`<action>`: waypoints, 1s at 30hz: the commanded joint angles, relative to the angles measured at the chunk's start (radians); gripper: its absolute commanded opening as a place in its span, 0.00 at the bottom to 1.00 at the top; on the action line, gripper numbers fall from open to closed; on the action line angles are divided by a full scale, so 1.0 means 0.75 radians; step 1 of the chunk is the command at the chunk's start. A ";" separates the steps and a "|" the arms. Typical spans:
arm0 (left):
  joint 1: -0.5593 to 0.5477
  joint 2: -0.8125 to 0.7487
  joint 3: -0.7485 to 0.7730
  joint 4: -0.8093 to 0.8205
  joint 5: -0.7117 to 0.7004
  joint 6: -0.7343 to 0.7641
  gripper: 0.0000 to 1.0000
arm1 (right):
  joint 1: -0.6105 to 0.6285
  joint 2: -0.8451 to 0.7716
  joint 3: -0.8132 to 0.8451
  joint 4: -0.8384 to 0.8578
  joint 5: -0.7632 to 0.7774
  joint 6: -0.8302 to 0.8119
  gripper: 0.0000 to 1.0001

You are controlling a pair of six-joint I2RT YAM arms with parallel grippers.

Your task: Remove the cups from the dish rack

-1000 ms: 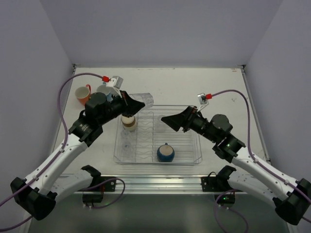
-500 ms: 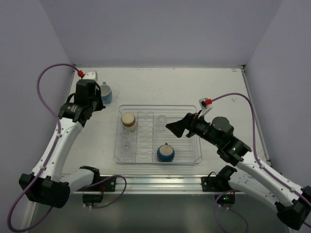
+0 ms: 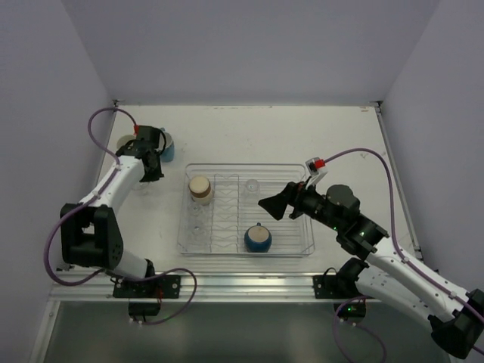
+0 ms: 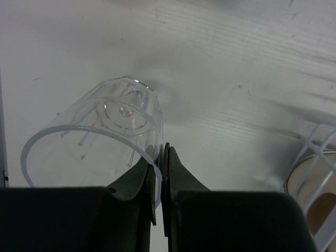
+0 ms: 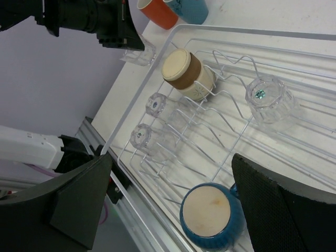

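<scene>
The tan-cream cup is upside down in the dish rack, so the robot's right gripper should grasp the cup's base and hand the cup's rim to the left gripper.
My left gripper is shut on the rim of a clear tumbler, mouth up, low over or on the table left of the dish rack. It also shows in the right wrist view. My right gripper is open and empty above the rack, over the dark blue cup. The rack holds the tan-cream cup, the dark blue cup and three upturned clear tumblers. The light blue mug and orange mug stand on the table at the far left.
White walls close in the table at left, right and back. A metal rail runs along the near edge. The left arm's purple cable loops over the far left corner.
My left arm has carried the clear tumbler from over the rack's far left corner out to the table left of the rack and lowered it. My right gripper has drawn back slightly.
</scene>
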 commanded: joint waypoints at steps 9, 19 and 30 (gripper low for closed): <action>0.021 0.208 0.094 0.128 -0.094 0.034 0.00 | -0.003 0.037 -0.013 0.089 -0.065 -0.028 0.99; 0.060 0.230 0.072 0.166 -0.090 0.044 0.27 | 0.003 0.084 -0.014 0.105 -0.069 -0.020 0.99; 0.070 0.090 0.055 0.191 -0.058 0.027 0.58 | 0.027 0.145 0.044 0.087 -0.061 -0.038 0.98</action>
